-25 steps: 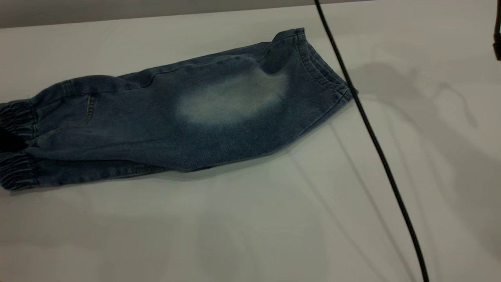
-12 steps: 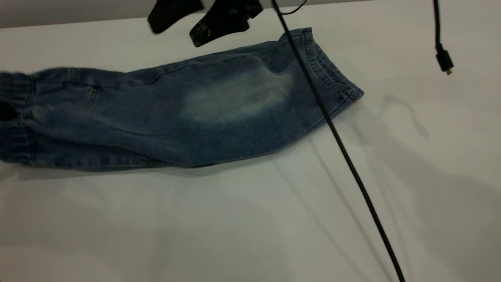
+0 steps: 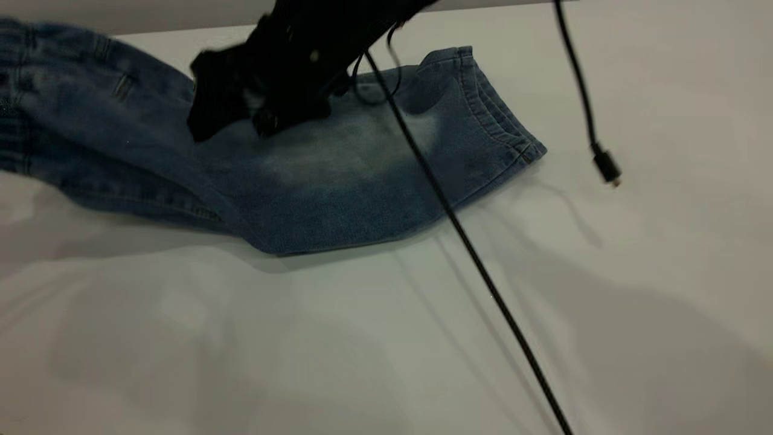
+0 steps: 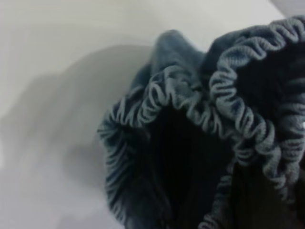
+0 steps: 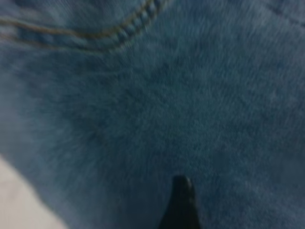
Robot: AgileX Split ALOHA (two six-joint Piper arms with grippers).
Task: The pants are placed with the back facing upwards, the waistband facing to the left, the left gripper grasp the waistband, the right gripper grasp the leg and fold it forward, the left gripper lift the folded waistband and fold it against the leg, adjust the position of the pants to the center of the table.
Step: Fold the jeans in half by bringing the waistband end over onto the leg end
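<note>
Next, my right gripper moves back over the pale faded patch [image 3: 333, 156] before the waistband comes across, because it is hovering over the waistband half [image 3: 163, 134] that must fold up.
The blue denim pants [image 3: 338, 199] lie folded lengthwise on the white table [image 3: 272, 350]. Their left end with the gathered leg cuffs is raised off the table. In the left wrist view the ruffled leg cuffs fill the picture right at my left gripper, which is shut on them; the gripper itself is outside the exterior view. The leg [image 3: 362, 157] with the pale faded patch lies flat, the stitched waistband [image 3: 495, 121] to the right. My right gripper [image 3: 235, 124] hovers open just over the middle of the pants. One fingertip [image 5: 181, 200] shows above the denim.
A black cable [image 3: 483, 278] runs slantwise from the right arm across the leg and the table to the near edge. A second cable with a loose plug [image 3: 606, 168] hangs at the right. Bare tabletop lies in front and to the right of the pants.
The cuff end has risen off the table and swung upward. My right gripper has come down from the far edge onto the middle of the pants. Both cables have shifted left.
</note>
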